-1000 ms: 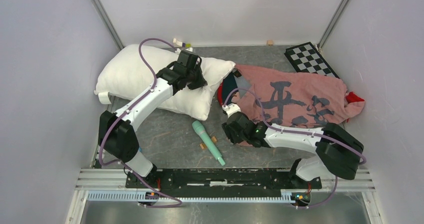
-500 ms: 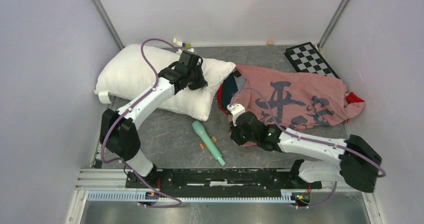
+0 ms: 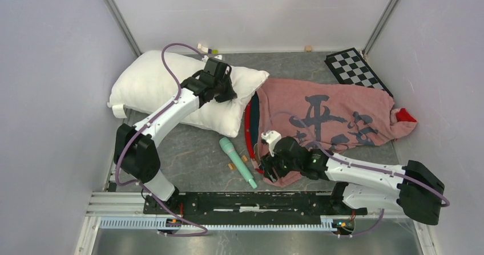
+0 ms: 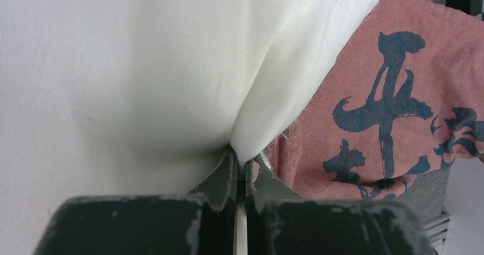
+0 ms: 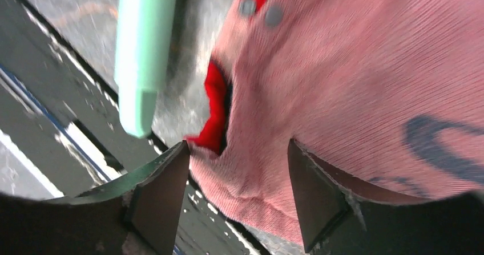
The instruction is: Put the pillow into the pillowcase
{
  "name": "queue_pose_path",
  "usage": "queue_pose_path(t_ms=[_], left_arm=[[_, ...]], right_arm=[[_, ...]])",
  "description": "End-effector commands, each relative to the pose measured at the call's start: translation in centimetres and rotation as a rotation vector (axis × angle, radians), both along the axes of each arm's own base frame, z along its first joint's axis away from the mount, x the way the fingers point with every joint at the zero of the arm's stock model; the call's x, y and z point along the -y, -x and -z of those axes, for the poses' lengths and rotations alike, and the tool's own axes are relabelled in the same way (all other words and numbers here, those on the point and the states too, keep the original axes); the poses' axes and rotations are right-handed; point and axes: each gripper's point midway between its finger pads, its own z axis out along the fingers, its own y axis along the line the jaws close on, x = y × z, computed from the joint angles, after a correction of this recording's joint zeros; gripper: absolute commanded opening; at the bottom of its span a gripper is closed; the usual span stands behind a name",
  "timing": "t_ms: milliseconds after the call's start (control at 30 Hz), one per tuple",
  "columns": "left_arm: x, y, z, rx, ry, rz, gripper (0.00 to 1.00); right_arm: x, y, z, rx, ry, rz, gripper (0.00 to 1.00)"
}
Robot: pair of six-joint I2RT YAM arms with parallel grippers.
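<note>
I can see the pillow's corner lying over the pillowcase's flat opening. My left gripper should therefore gently move the pillow back while my right gripper first raises the opening's upper edge.
The white pillow lies at the back left, its right corner against the pillowcase. That pinkish-red sack with dark brush marks spreads across the right half, red lining showing at its left mouth. My left gripper is shut on a pinch of the pillow near that corner, jaws tight together; the pillowcase shows just beyond. My right gripper stands open near the front rail. The pillowcase's near corner hangs loose between its spread fingers.
A mint-green microphone lies between the arms, close to my right gripper, also in the right wrist view. Small wooden bits lie beside it. A checkerboard sits back right. The black front rail runs just under the right gripper.
My right arm drew the pillowcase's near-left corner toward the front rail, and its jaws now stand apart. The red mouth edge stretched out long. The left arm and pillow stayed still.
</note>
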Motion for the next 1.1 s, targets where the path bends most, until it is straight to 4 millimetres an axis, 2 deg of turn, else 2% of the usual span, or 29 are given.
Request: queue_pose_path(t_ms=[0,67,167,233,333,400,500,600,667,767,867,1000,1067], left_arm=[[-1.1,-1.2,-1.1,0.065,-0.034,0.007,0.02],[-1.1,-1.2,-1.3,0.068,-0.038,0.005,0.02],[-1.1,-1.4,-1.9,0.080,-0.035,-0.002,0.02],[-1.3,-1.6,-2.3,0.083,-0.037,-0.015,0.02],[-1.9,-1.9,-3.1,0.100,-0.047,-0.057,0.02],[-2.5,-2.2,-3.7,0.113,-0.049,-0.082,0.02],[-2.6,-2.4,-4.3,0.118,-0.046,-0.079,0.02],[-2.4,-2.3,-4.5,0.121,-0.049,-0.058,0.02],[-2.3,-2.1,-4.5,0.121,-0.050,-0.037,0.02],[-2.1,-1.5,-4.4,0.117,-0.046,0.002,0.02],[-2.0,-0.4,-3.9,0.099,-0.046,0.047,0.02],[-1.8,1.4,-3.2,0.068,-0.057,0.124,0.02],[-1.7,2.6,-2.7,0.049,-0.069,0.161,0.02]], right_arm=[[-1.2,-6.6,-8.8,0.235,-0.060,0.191,0.74],[-0.4,-10.0,-10.8,0.275,-0.052,0.293,0.74],[0.3,-15.0,-12.2,0.340,-0.064,0.403,0.73],[0.3,-17.9,-12.0,0.369,-0.044,0.440,0.73],[-0.5,-21.0,-10.3,0.364,-0.039,0.453,0.69],[-1.2,-22.1,-9.0,0.356,-0.028,0.456,0.62],[-1.0,-23.8,-6.6,0.324,0.061,0.496,0.61],[-0.6,-25.0,-5.0,0.304,0.074,0.521,0.63],[-0.7,-25.7,-4.5,0.293,0.064,0.522,0.60],[-0.5,-26.9,-3.9,0.265,0.056,0.525,0.40],[0.4,-27.7,-4.6,0.253,0.054,0.547,0.13],[1.9,-27.8,-6.9,0.283,0.007,0.583,0.02],[2.3,-28.0,-7.9,0.297,-0.011,0.599,0.00]])
